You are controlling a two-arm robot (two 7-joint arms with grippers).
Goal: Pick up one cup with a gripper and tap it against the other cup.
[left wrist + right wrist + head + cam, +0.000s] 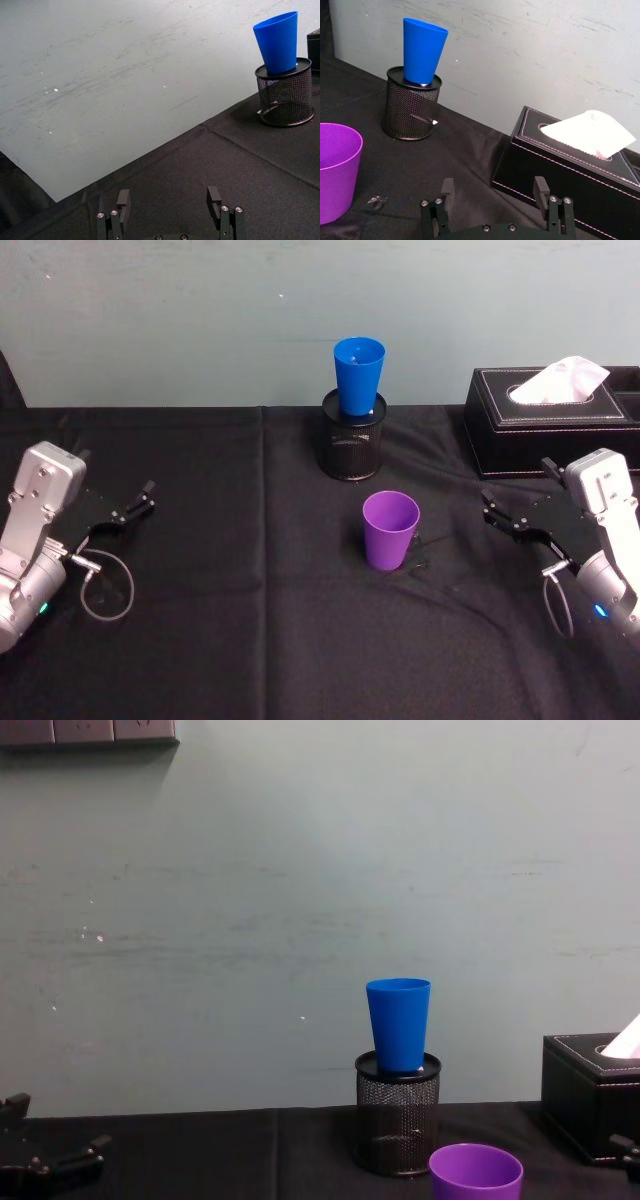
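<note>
I expect the blue cup (pixel 399 1025) to stay upright when I tap the purple cup against it, because the blue cup sits flat on the pen holder's wide closed top (pixel 429 1066).
The purple cup (pixel 389 530) (pixel 335 170) (pixel 476 1172) stands upright on the black cloth at mid-table. The blue cup (pixel 358 375) (pixel 279 42) (pixel 422 50) stands upright on an upturned black mesh pen holder (pixel 352 438) behind it, apart from it. My right gripper (pixel 517 482) rests open to the right of the purple cup, holding nothing. At the far left my left gripper (pixel 118 472) lies open and empty.
A black tissue box (pixel 550 420) with a white tissue stands at the back right, just behind my right gripper. A pale wall (pixel 300 900) rises behind the table. Bare black cloth (pixel 250 580) lies between my left gripper and the purple cup.
</note>
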